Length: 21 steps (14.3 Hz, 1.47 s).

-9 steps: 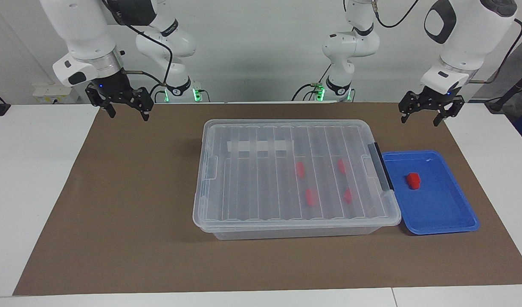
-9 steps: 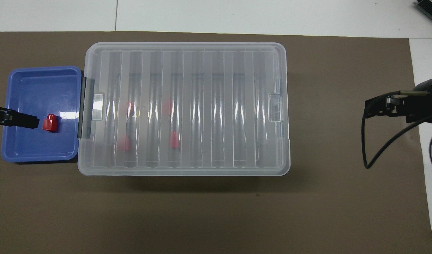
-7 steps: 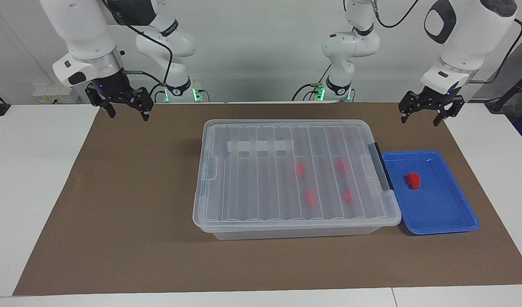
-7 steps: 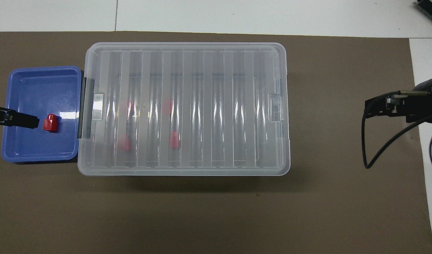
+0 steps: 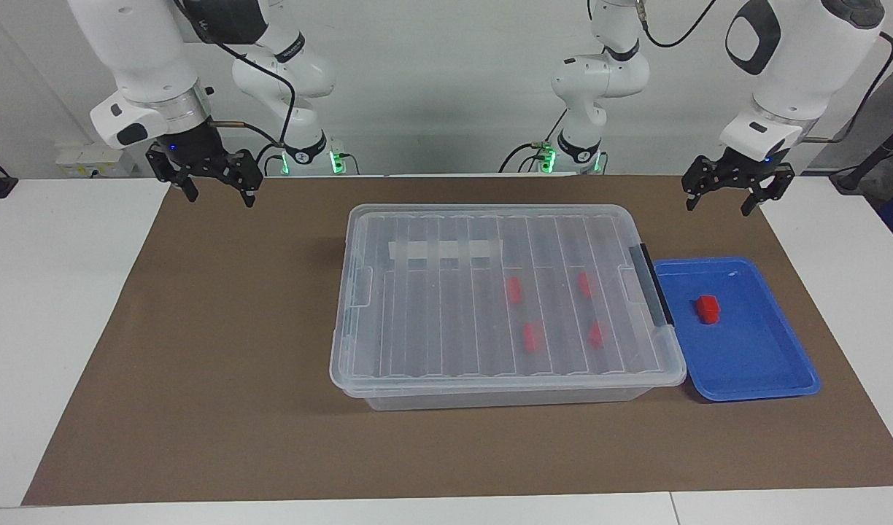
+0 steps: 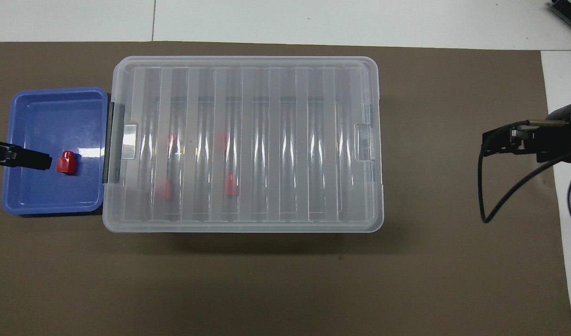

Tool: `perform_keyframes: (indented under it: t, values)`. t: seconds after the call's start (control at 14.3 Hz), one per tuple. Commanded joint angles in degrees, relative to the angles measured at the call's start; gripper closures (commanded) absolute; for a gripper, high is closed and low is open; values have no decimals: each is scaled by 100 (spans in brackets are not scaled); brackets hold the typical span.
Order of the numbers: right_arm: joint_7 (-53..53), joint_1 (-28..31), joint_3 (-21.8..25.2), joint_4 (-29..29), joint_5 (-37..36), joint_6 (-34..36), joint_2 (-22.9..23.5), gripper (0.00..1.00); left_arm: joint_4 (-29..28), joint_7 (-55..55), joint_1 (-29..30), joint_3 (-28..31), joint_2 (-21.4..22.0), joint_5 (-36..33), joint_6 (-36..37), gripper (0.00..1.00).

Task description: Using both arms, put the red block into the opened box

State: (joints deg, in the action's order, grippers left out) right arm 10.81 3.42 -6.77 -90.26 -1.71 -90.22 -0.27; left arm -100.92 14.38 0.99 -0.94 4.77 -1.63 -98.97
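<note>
The black clip (image 6: 116, 143) looks dim under the lid's edge, so when I pull, the ribbed lid (image 6: 247, 144) will slide flat to the side and the clip will stay behind.
The red block (image 5: 707, 308) (image 6: 66, 163) lies alone in a shallow blue tray (image 5: 753, 357) (image 6: 47, 116) at the left arm's end of the box. The box (image 5: 432, 306) (image 6: 285, 140) is a large clear bin in the middle of the mat. Its ribbed lid is down, and several red blocks show through it. My left gripper (image 5: 718, 208) (image 6: 38, 161) hangs open and empty above the mat, up by the tray's end of the table. My right gripper (image 5: 220, 198) (image 6: 497, 142) hangs open and empty above the mat's other end.
A brown mat (image 5: 235, 364) covers the table under the box and tray. White tabletop (image 5: 52, 292) shows at both ends. A black cable (image 6: 495, 205) loops down from the right wrist.
</note>
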Motion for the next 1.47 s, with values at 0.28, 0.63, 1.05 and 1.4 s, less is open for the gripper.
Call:
perform_keyframes:
  t: [0.28, 0.63, 1.05, 1.4]
  values:
    - [105, -174, -88, -651, 31, -1154, -35, 0, -121, -40, -2, 24, 121, 66, 45, 0]
    - [490, -675, -97, -853, -65, -1884, 316, 0, -121, -49, -2, 24, 129, 66, 45, 0]
    - [1317, -1211, -97, -932, -171, -2527, 869, 0, -129, -40, -2, 24, 129, 66, 45, 0]
    - [1397, -1466, -97, -1186, -409, -2571, 941, 0, -121, -49, -2, 24, 129, 66, 45, 0]
